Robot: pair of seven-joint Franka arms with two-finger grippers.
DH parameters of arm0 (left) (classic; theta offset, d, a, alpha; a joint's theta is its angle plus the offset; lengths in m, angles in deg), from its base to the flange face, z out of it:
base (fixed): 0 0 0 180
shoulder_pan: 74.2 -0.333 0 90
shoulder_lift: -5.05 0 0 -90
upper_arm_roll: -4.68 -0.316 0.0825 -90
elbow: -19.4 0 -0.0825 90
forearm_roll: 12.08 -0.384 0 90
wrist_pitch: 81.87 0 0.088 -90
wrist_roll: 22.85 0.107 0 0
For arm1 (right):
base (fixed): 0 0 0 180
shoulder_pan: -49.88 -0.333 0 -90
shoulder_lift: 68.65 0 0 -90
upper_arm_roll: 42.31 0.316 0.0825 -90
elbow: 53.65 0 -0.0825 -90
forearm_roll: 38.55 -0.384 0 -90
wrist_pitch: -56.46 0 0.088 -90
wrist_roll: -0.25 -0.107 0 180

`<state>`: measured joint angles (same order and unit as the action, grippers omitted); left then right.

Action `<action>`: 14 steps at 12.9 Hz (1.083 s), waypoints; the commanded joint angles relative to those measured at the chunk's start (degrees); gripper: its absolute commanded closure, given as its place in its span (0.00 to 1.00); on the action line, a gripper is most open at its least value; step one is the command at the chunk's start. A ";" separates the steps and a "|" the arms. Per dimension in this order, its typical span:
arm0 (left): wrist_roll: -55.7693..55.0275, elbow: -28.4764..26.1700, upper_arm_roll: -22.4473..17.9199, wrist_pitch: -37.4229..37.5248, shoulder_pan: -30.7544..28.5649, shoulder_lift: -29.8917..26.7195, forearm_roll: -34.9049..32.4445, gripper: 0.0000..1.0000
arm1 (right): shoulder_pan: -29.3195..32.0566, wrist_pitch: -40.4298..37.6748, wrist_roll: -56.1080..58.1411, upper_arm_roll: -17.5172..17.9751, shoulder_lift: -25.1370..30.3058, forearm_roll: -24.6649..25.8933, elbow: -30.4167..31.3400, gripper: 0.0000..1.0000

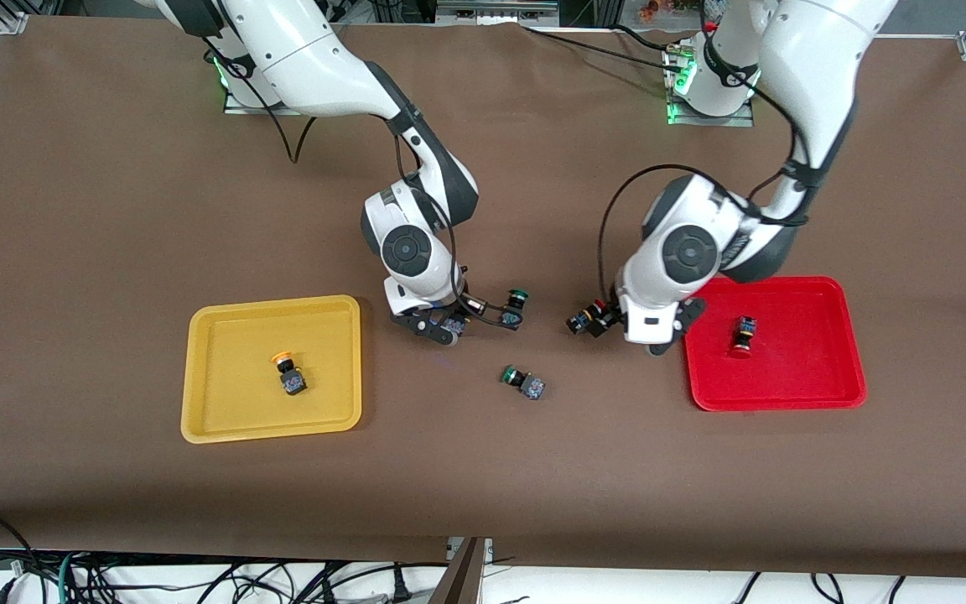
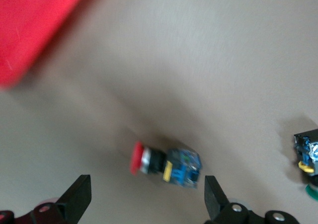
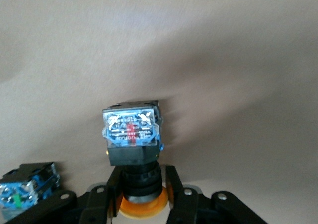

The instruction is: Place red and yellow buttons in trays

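The red button (image 2: 169,165) lies lengthwise from one finger of my left gripper to the other, so next I rotate my left gripper to close across the button's black neck (image 2: 157,161).
My right gripper (image 1: 452,327) is shut on a yellow-capped button (image 3: 131,134), gripped by its neck just above the orange cap, low over the table between the yellow tray (image 1: 198,377) and a green-capped switch. Another yellow button (image 1: 288,372) lies in the yellow tray. My left gripper (image 1: 617,325) is open over a red-capped button (image 1: 588,320) that lies on its side on the table beside the red tray (image 1: 835,377). In the left wrist view this button (image 2: 164,164) lies between the spread fingers (image 2: 79,199). A second red button (image 1: 743,335) lies in the red tray.
Two green-capped switches lie on the brown table: one (image 1: 516,304) beside my right gripper, one (image 1: 523,382) nearer the front camera between the trays. The first also shows in the right wrist view (image 3: 25,189), and the second at the edge of the left wrist view (image 2: 308,159).
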<state>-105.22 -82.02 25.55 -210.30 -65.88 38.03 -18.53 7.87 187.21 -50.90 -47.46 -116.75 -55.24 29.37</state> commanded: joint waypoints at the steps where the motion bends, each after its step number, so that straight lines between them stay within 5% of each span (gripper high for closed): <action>1: -16.37 -0.27 -1.01 -1.74 1.79 0.94 -5.05 0.00 | 0.62 -7.76 4.90 -2.57 1.69 1.21 -2.84 0.78; 7: -16.15 1.13 -3.12 7.40 4.23 4.27 -14.28 0.00 | 1.68 -15.79 28.88 -13.21 2.92 2.09 -4.80 0.78; 9: -28.31 2.09 -3.56 5.31 5.13 4.89 -13.07 0.00 | 1.94 -15.18 35.13 -15.93 2.57 2.09 -4.27 0.76; 14: -44.18 4.21 -3.56 -1.47 6.36 7.01 -12.89 0.00 | 4.66 -8.76 42.01 -16.65 2.22 2.18 -0.13 0.71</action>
<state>-144.76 -79.54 22.61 -210.49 -59.91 43.86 -30.48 12.04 176.94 -11.03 -64.16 -115.20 -53.84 27.76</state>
